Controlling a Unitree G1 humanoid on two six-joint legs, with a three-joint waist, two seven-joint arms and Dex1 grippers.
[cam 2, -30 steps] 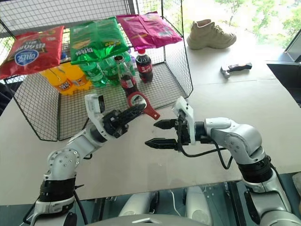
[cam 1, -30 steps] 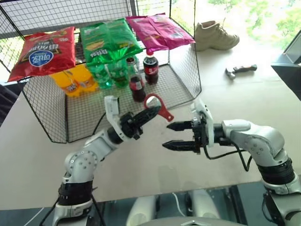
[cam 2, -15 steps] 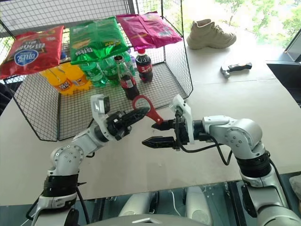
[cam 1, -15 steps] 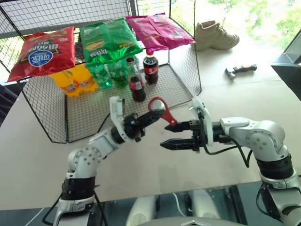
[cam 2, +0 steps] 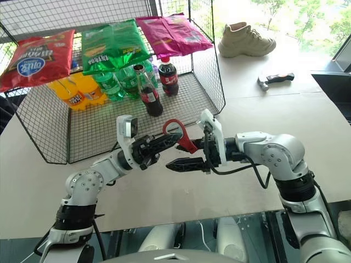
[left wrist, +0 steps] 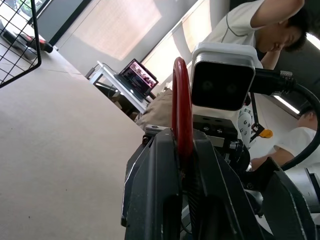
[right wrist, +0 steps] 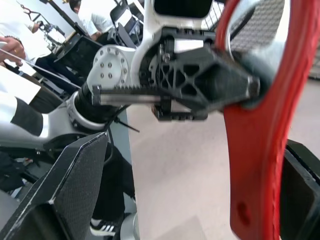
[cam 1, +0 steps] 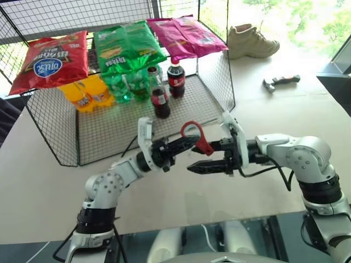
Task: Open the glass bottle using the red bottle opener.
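I need to take the bottle opener's handle point(cam 1: 204, 145) with my right gripper before my left gripper gets the glass bottle, because my left gripper is holding the red bottle opener by its loop head point(cam 1: 190, 129).
The red bottle opener point(cam 1: 193, 136) is held above the table in front of the wire cage, with my left gripper point(cam 1: 185, 144) shut on its loop head. Its handle point(right wrist: 255, 150) points down between the fingers of my right gripper point(cam 1: 205, 156), which stands open around it; I cannot tell whether a finger touches it. The glass bottle point(cam 1: 159, 99) of dark cola with a red label stands upright inside the cage, behind and to the left of both grippers, apart from them.
The wire cage point(cam 1: 219, 82) also holds a plastic cola bottle point(cam 1: 175, 80), green bottles point(cam 1: 125, 86) and orange bottles point(cam 1: 88, 94), with snack bags point(cam 1: 127, 46) on top. A shoe point(cam 1: 250, 41) and a grey-and-black tool point(cam 1: 281, 81) lie at the far right. People point(left wrist: 260, 30) sit beyond the table.
My left gripper has carried the opener to the right and slightly down, bringing its handle between the right gripper's open fingers. The right gripper has stayed in place.
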